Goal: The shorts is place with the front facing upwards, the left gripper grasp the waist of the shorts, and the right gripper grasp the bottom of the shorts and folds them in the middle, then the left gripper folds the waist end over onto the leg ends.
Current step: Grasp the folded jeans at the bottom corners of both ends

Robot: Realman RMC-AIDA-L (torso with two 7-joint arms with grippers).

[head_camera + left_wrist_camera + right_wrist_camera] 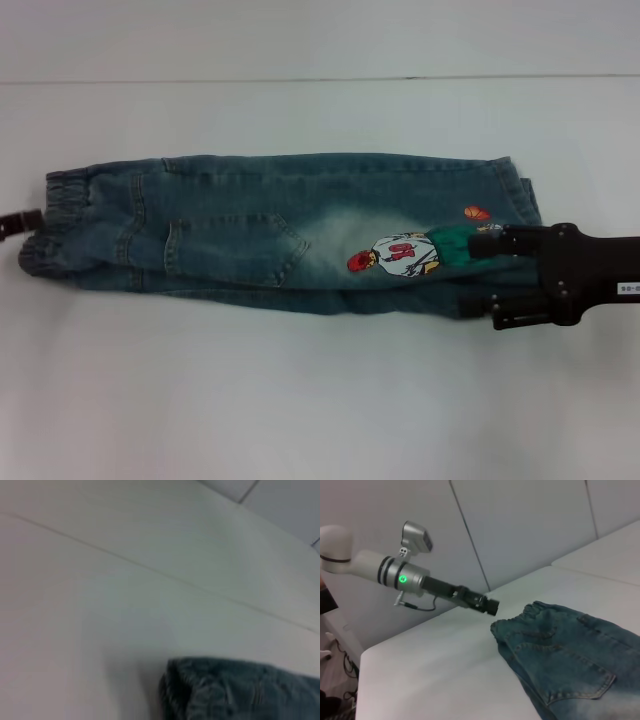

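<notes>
The waistband is pulled together into tight puckers (67, 196), so I expect the waist end (95, 225) to stay bunched up when I fold it over onto the leg ends.
The blue denim shorts (250, 220) lie folded lengthwise across the white table (300, 400), waist (60, 230) at the left and leg ends (510, 190) at the right. A cartoon patch (400, 255) faces up near the leg ends. My right gripper (480, 275) is black and hovers above the leg ends, open, with one finger (488, 236) over the denim by the patch and the other over the shorts' near edge. My left gripper (20, 222) shows only as a dark tip at the waistband; in the right wrist view the left gripper (490, 606) sits just beside the waist (535, 612).
A seam line (320, 80) runs across the table behind the shorts. Bare white surface lies in front of and behind the denim. A panelled wall (520, 525) stands beyond the table's far edge. The left wrist view holds only tabletop, a denim corner (240, 690) and a bit of the wall.
</notes>
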